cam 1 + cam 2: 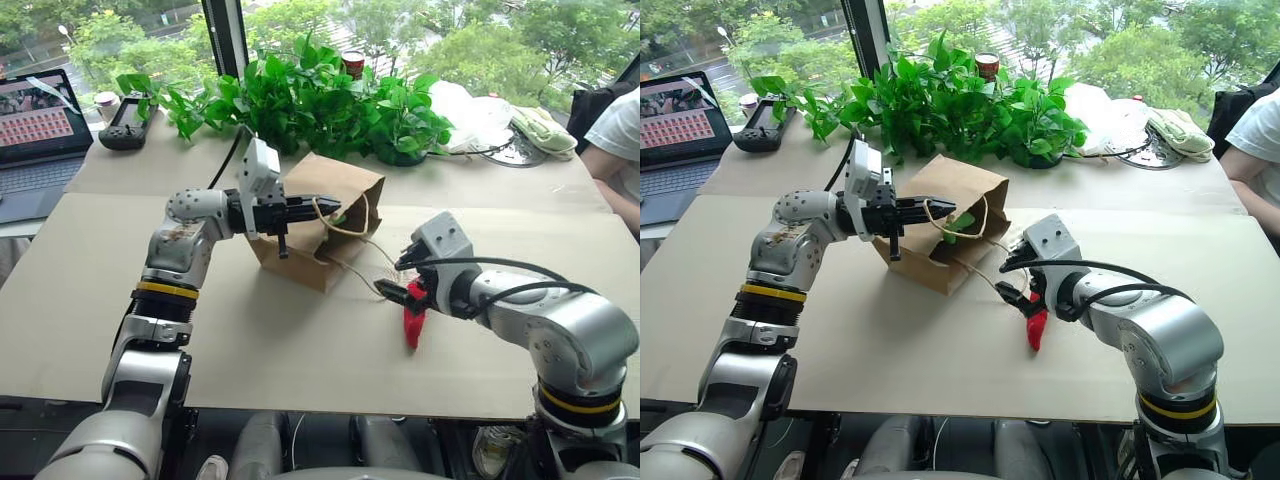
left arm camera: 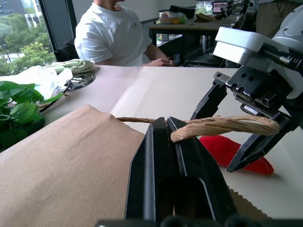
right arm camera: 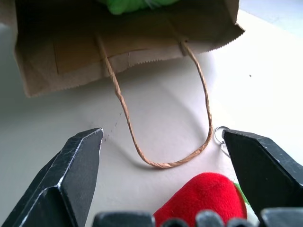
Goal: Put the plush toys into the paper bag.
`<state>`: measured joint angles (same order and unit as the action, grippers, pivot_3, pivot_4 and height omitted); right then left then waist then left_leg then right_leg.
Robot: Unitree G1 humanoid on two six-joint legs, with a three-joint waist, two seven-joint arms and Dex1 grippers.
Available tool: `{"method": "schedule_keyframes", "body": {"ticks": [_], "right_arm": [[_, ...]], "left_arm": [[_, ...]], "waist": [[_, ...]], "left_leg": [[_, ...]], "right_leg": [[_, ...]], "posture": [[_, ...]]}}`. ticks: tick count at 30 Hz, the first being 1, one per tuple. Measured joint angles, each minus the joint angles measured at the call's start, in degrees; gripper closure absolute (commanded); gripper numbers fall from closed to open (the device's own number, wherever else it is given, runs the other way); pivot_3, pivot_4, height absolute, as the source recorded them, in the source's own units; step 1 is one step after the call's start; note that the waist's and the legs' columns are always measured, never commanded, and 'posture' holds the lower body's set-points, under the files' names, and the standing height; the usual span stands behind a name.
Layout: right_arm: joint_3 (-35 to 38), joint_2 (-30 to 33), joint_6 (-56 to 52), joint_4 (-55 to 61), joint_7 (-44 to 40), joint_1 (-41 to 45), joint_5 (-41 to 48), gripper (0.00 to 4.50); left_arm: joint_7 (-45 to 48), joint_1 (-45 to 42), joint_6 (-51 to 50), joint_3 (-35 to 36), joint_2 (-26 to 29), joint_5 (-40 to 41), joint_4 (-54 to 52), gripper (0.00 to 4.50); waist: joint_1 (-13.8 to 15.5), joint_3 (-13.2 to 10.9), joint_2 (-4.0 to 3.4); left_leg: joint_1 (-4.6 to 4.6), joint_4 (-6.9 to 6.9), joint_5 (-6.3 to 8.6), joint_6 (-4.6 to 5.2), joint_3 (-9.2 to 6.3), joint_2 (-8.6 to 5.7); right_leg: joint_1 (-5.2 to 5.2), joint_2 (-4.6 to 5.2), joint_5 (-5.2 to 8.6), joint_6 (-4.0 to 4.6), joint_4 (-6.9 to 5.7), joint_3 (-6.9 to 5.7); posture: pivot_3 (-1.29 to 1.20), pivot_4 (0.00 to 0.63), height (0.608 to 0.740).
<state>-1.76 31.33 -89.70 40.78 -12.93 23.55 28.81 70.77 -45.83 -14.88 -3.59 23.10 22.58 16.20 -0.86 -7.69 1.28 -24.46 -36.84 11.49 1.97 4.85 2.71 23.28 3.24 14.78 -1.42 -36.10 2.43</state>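
My gripper will lift the bag's other handle, and the brown paper bag (image 1: 332, 180) should then tip upright with its opening open, because its boxy sides (image 1: 298, 264) keep their shape as it lies.
The brown paper bag (image 1: 330, 190) lies on its side on the table, mouth toward my right arm. My left gripper (image 1: 335, 208) is shut on its upper cord handle (image 2: 227, 125) and holds the mouth up. The light-green plush (image 1: 962, 220) sits inside the mouth. The bag's lower handle (image 3: 161, 163) rests on the table. The red chili plush (image 1: 413, 322) lies on the table in front of the bag. My right gripper (image 1: 395, 278) hovers right over it, open, with the toy's red end (image 3: 203, 196) low between the wide-spread fingers and not gripped.
Leafy potted plants (image 1: 330, 100) stand behind the bag. A laptop (image 1: 35, 120) and a black controller (image 1: 125, 125) are at the far left, a white plastic bag (image 1: 470, 115) at the back right. A person in a white shirt (image 1: 615, 135) sits at the right edge.
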Motion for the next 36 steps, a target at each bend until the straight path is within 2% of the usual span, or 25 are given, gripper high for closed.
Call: {"method": "schedule_keyframes", "body": {"ticks": [6, 11, 14, 22, 25, 30, 36], "right_arm": [[0.3, 0.7, -1.7, 0.7, 2.7, -3.9, -3.4, 0.02], [3.8, -1.5, -2.3, 3.6, 3.7, -6.5, -4.3, 0.02], [2.7, -2.1, -2.3, 4.2, 5.2, -10.7, -5.5, 0.69], [0.0, -5.0, -2.3, 4.6, 6.7, -10.8, -6.4, 3.50], [0.0, -5.0, -2.1, 4.1, 6.9, -10.2, -7.6, 4.39], [2.8, -3.4, -2.0, 4.6, 5.2, -8.5, -7.7, 4.39], [10.0, -1.7, -2.2, 7.3, 0.9, -3.9, -7.1, 4.39]], "left_arm": [[0.0, 0.5, 0.0, 0.1, 0.1, 0.0, -0.1, 4.50], [-0.1, 0.8, 0.0, 0.1, 0.1, 0.0, -0.2, 4.50], [-0.1, 0.8, 0.0, 0.1, 0.1, 0.0, -0.2, 4.50], [0.0, 0.8, 0.0, 0.1, -0.1, 0.0, -0.2, 4.50], [0.0, 0.8, 0.0, 0.1, -0.1, 0.0, -0.2, 4.50], [0.0, 0.8, 0.0, 0.1, -0.1, 0.0, -0.2, 4.50], [0.0, 0.8, 0.0, 0.1, -0.1, -0.1, 0.1, 4.50]], "waist": [[0.2, 0.0, 0.00], [0.1, 0.0, 0.00], [0.1, 0.0, 0.01], [0.1, 0.0, 0.01], [0.1, 0.0, 0.01], [0.1, 0.0, 0.01], [0.0, 0.0, 0.01]], "left_leg": [[-0.03, 0.00, 0.00, 0.00, -0.01, -0.02], [0.00, -0.01, 0.00, 0.00, -0.02, -0.01], [-0.01, 0.00, 0.00, 0.00, -0.02, -0.01], [0.09, -0.04, 0.00, 0.00, -0.02, -0.01], [0.08, -0.04, 0.00, 0.00, -0.01, -0.02], [0.06, -0.04, 0.00, 0.00, -0.01, -0.03], [0.07, -0.03, 0.00, 0.00, -0.02, -0.01]], "right_leg": [[0.00, 0.02, 0.01, -0.02, 0.02, -0.01], [-0.02, 0.00, 0.01, -0.02, 0.00, -0.01], [-0.02, 0.00, 0.01, -0.02, 0.01, -0.01], [-0.10, -0.01, 0.01, -0.02, -0.02, 0.00], [-0.10, 0.01, 0.01, -0.02, -0.01, 0.00], [-0.08, 0.01, 0.01, -0.02, 0.00, 0.00], [-0.08, -0.01, 0.01, -0.02, -0.01, 0.00]], "posture": [[0.00, 0.150, 0.740], [0.00, 0.150, 0.740], [0.00, 0.150, 0.740], [0.00, 0.150, 0.740], [0.00, 0.150, 0.740], [0.00, 0.150, 0.740], [0.00, 0.150, 0.740]]}}
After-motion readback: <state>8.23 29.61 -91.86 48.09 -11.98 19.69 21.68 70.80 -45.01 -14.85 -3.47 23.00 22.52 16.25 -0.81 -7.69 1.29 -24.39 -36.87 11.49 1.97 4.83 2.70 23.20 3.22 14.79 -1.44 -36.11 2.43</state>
